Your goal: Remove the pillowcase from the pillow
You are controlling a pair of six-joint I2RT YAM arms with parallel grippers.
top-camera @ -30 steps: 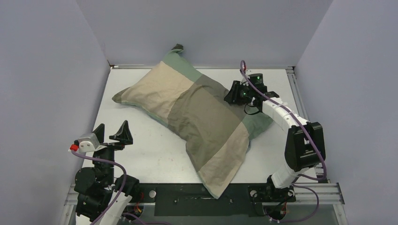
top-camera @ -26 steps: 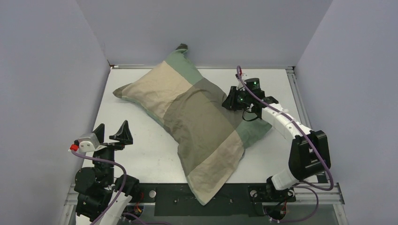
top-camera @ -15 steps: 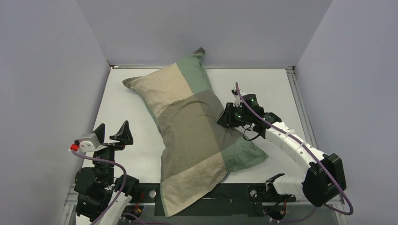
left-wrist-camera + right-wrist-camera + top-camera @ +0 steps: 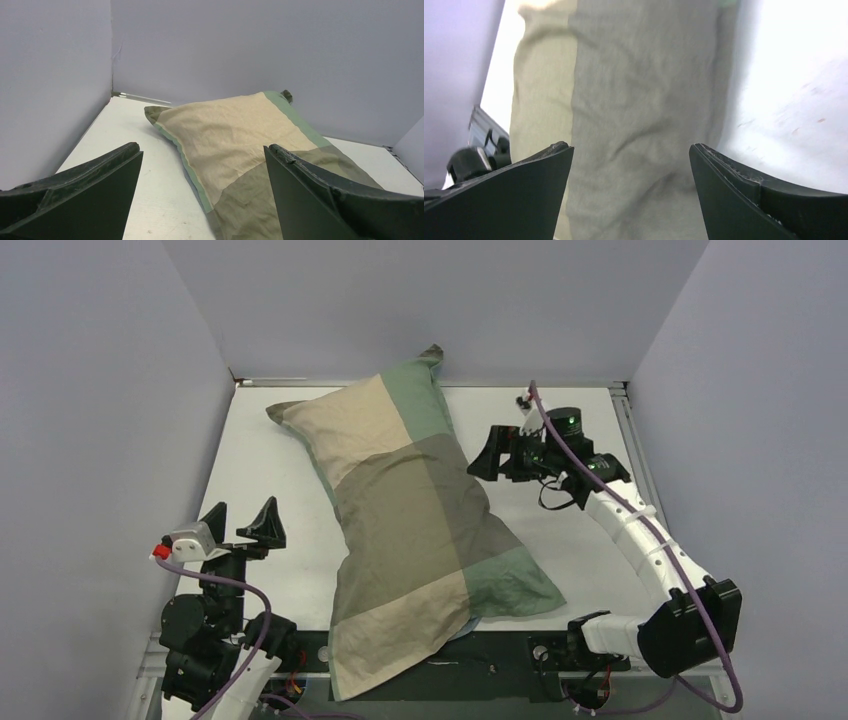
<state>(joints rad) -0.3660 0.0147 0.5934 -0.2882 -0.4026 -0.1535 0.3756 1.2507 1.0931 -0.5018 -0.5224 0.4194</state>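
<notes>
My right gripper should go on moving toward the sage-green border (image 4: 447, 436) before its open fingers close on cloth, because the pillowcase's olive side edge (image 4: 460, 451) lies free in front of them.
The pillowcase (image 4: 410, 510), in beige, olive-brown and sage-green blocks, lies plump on the table (image 4: 270, 470), running from the far wall to the near edge. Its near end hangs over that edge. The pillow is hidden inside it. My right gripper (image 4: 488, 455) is open just right of the pillowcase's middle, with nothing between its fingers. In the right wrist view it (image 4: 629, 146) faces the olive cloth (image 4: 634, 100). My left gripper (image 4: 242, 508) is open at the near left, apart from the cloth. The left wrist view shows it (image 4: 201, 146) facing the beige end (image 4: 235, 130).
Grey walls close the table on the left, far and right sides. A black strip (image 4: 510, 650) runs along the near edge between the arm bases. Bare table (image 4: 590, 530) lies under the right arm.
The right gripper dragged the pillowcase so its near end swung left toward the near edge. It then opened, let go of the cloth and drew back to the right. The left arm stayed still.
</notes>
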